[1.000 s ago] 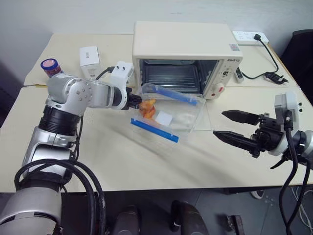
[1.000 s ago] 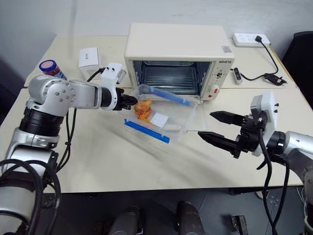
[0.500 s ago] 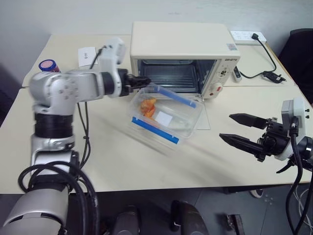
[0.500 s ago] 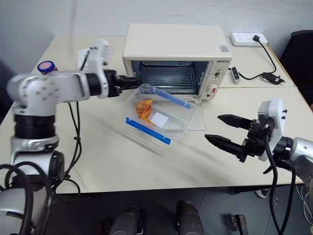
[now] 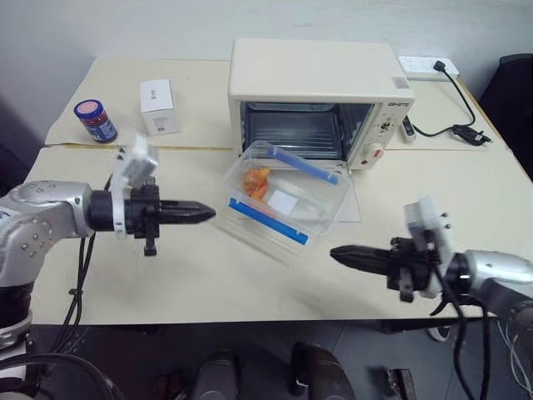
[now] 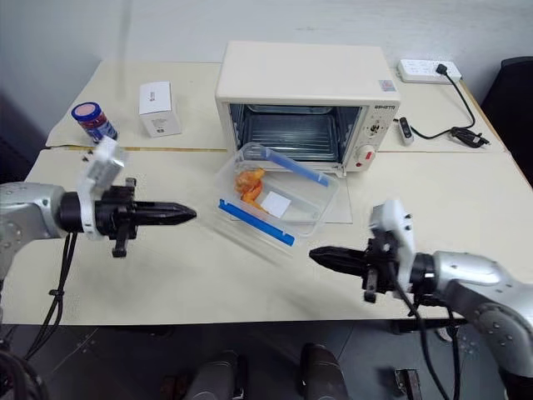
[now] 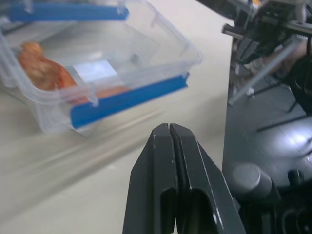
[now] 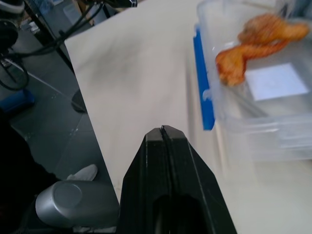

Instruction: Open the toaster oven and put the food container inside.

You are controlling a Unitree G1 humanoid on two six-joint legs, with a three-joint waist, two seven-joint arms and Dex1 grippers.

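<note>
The food container is crooked in front of the toaster oven's opening. I need to turn the container until its blue strip faces front and move it into the toaster oven's cavity.
The cream-white toaster oven stands at the back of the table with its glass door folded down flat and its cavity showing. The clear food container, with blue clip strips and orange food, lies tilted just in front of the opening, partly over the door. My left gripper is shut and empty, pointing at the container from its left with a gap between them. My right gripper is shut too, empty, low over the table in front of the container and to its right. Both wrist views show closed fingertips short of the container.
A small white carton and a blue-lidded jar stand at the back left. A power strip with a black cable and a small dark remote lie right of the oven. The table's front edge runs just below both grippers.
My left gripper has pulled back from the container's left end toward the left and shut. My right gripper has swung left and lower and shut. The container stays before the oven.
</note>
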